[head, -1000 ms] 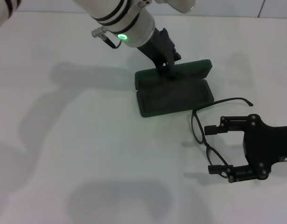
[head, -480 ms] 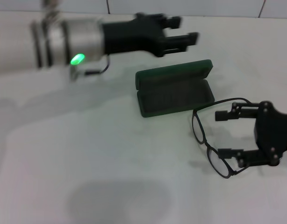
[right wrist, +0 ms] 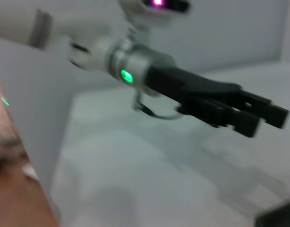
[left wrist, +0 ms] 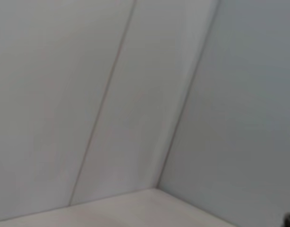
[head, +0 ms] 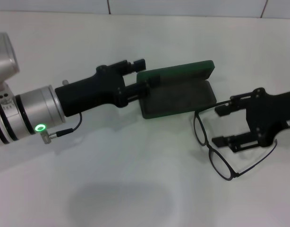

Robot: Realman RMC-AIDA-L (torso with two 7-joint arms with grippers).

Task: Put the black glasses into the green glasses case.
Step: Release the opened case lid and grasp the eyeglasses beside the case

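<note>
The black glasses [head: 220, 164] are on the other side of the green glasses case from my left gripper, so my right gripper should tilt down and grab them by the frame's middle [head: 208, 145].
The green glasses case [head: 178, 94] lies open mid-table, its lid [head: 183, 72] tipped back and its dark lining showing. The black glasses [head: 208, 146] lie unfolded on the table just right of the case, lenses toward the case and temples reaching right. My right gripper [head: 224, 125] is open at the glasses, with one finger [head: 227, 109] by the far temple and the other over the frame's middle. My left gripper [head: 146, 74] comes in from the left, open, at the case's left end. It also shows in the right wrist view, as the left gripper [right wrist: 260, 113]. I cannot tell whether it touches the case.
The white table [head: 112, 179] spreads around the case and glasses. A tiled wall [head: 183, 7] runs along the table's far edge. The left wrist view shows only the pale wall [left wrist: 135, 94] and table surface.
My left arm has swung off the case lid, out to the left, then come back with its gripper at the case's left end. My right gripper has shifted slightly right and farther back over the glasses.
</note>
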